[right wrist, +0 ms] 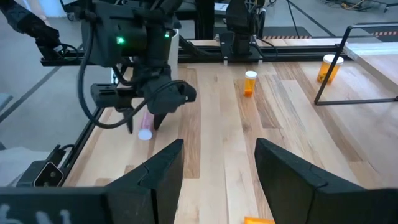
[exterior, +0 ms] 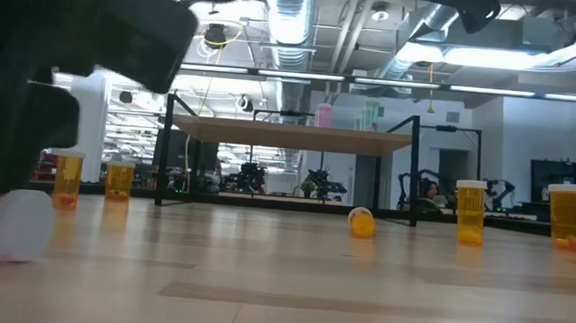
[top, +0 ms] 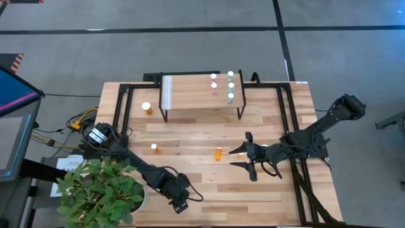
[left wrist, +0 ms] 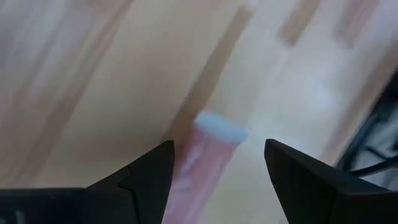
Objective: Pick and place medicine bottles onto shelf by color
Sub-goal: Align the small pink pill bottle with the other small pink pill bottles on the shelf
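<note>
My left gripper should line up straight with the bottle and close [left wrist: 213, 147] below its white cap, because the pink bottle [left wrist: 196, 177] lies at a slant between my left gripper's open fingers.
A pink bottle with a white cap [left wrist: 219, 129] lies on its side on the table near the front edge. It also shows in the right wrist view [right wrist: 145, 133] and the low view [exterior: 18, 227]. My left gripper [left wrist: 219, 149] is open, pointing down, with one finger on either side of the bottle; it also shows in the high view [top: 180, 201]. My right gripper [top: 231, 158] is open and empty, just right of an orange bottle [top: 219, 153] lying on its side. The shelf [top: 190, 95] carries pink and pale green bottles [top: 223, 85] at its right end.
Four more orange bottles stand on the table, one left of the shelf [top: 147, 108], one nearer the front on that side, and two by my right gripper. A potted plant [top: 101, 190] stands at the front left corner. A black frame [top: 120, 107] rims the table.
</note>
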